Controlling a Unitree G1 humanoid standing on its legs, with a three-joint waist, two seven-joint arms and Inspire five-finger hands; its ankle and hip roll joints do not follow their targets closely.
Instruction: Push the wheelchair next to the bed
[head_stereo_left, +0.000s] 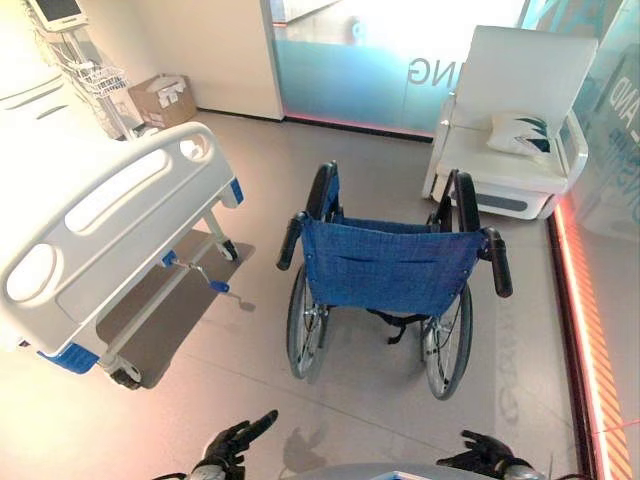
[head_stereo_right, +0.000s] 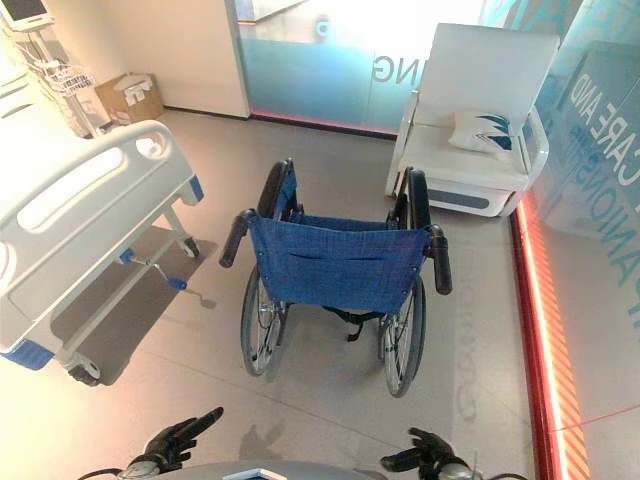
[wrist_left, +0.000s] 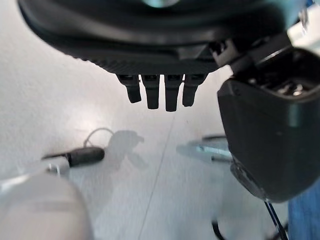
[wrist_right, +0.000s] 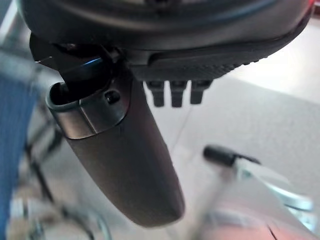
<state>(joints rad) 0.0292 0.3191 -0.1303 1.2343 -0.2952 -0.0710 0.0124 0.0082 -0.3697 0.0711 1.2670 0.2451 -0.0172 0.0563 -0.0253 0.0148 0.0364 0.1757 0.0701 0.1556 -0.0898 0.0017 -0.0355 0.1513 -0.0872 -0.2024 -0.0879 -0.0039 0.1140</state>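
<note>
The wheelchair's big wheels (head_stereo_left: 449, 344) are on smooth, open floor, so the wheelchair will roll easily and swing around the foot of the bed when I push its handles.
The wheelchair (head_stereo_left: 390, 265) stands mid-floor with its blue cloth back towards me, also seen as the wheelchair (head_stereo_right: 335, 262). Its black push handles stick out at the left (head_stereo_left: 290, 240) and the right (head_stereo_left: 500, 262). The white hospital bed (head_stereo_left: 110, 230) with blue corner bumpers stands to the wheelchair's left, with a gap of floor between them. My left hand (head_stereo_left: 235, 440) hangs low near me, open, fingers (wrist_left: 155, 92) straight, well short of the left handle. My right hand (head_stereo_left: 485, 452) is also low and open, thumb (wrist_right: 125, 160) extended, holding nothing.
A white armchair (head_stereo_left: 510, 120) with a cushion sits behind the wheelchair at the back right. A crank handle (head_stereo_left: 205, 275) juts from the bed's foot. A cardboard box (head_stereo_left: 160, 98) and a monitor stand (head_stereo_left: 90, 70) are at the back left. A red-lit strip (head_stereo_left: 590, 330) lines the right wall.
</note>
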